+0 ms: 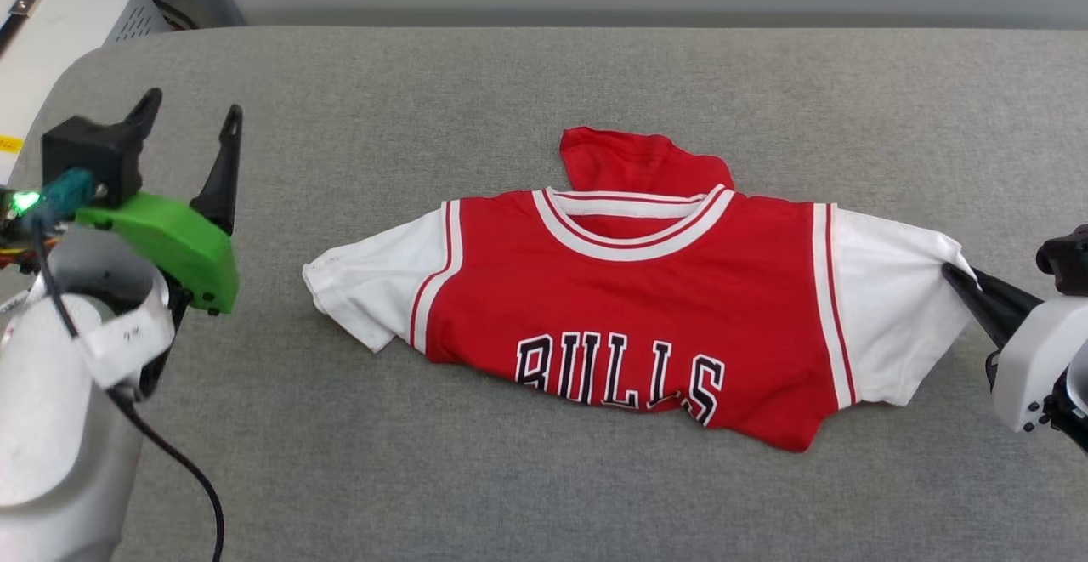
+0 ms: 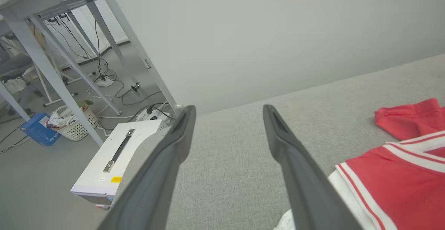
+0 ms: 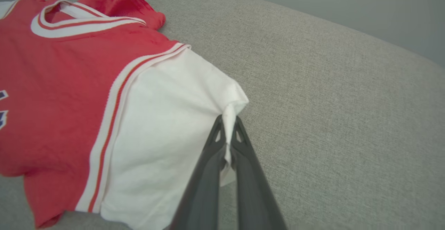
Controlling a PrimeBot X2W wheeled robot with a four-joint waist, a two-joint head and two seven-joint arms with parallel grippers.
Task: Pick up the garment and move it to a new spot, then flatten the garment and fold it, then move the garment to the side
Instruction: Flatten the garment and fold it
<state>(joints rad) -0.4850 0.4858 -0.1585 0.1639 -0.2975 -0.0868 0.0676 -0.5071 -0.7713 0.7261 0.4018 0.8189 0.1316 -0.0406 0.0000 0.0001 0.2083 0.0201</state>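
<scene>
The garment (image 1: 632, 292) will open into a long red body with a hidden number when I pick it up and spread it out, because the BULLS lettering (image 1: 612, 383) curls under.
The garment (image 1: 646, 307), a red jersey with white sleeves and black "BULLS" lettering, lies spread chest-up in the middle of the grey padded surface (image 1: 544, 477), its lower part tucked under and a red flap sticking out behind the collar. My right gripper (image 1: 956, 275) is shut on the hem of the garment's right-hand white sleeve (image 3: 167, 132), the cloth pinched between its fingers (image 3: 208, 160). My left gripper (image 1: 191, 120) hovers open at the left, well clear of the other sleeve (image 1: 374, 281); between its spread fingers (image 2: 299, 167) lies bare grey surface, with the garment (image 2: 399, 174) off to the right.
A white box with a metal handle (image 2: 114, 157) stands on the floor beyond the surface's left edge, near table legs (image 2: 62, 84), cables and a basket (image 2: 71, 122). A pale wall runs behind the surface.
</scene>
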